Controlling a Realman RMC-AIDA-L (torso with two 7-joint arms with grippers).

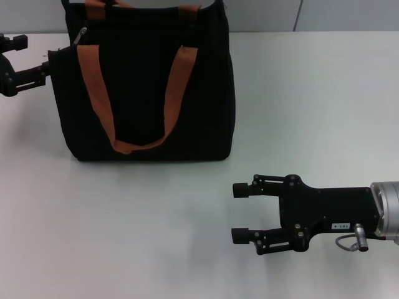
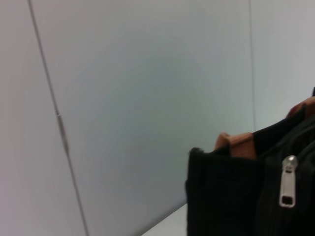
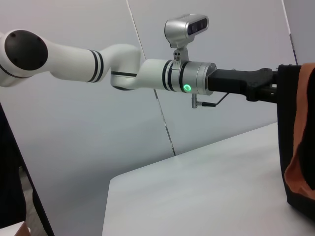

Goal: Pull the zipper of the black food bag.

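My left gripper's finger is touching the black food bag's side below its top corner. I should first raise that gripper and hold the corner beside the zipper.
The black food bag stands upright at the table's far left-centre, and its orange-brown straps hang down its face. The zipper is a small silvery tab at the bag's top left corner. It shows large in the left wrist view, hanging down from the zip line. My left gripper is at the bag's upper left side edge, touching or almost touching the fabric. My right gripper hovers open and holding nothing over the table, in front of and to the right of the bag, pointing left.
White tabletop spreads in front of the bag and to its right. A pale wall runs behind the table. The right wrist view shows the left arm stretched out level to the bag's edge.
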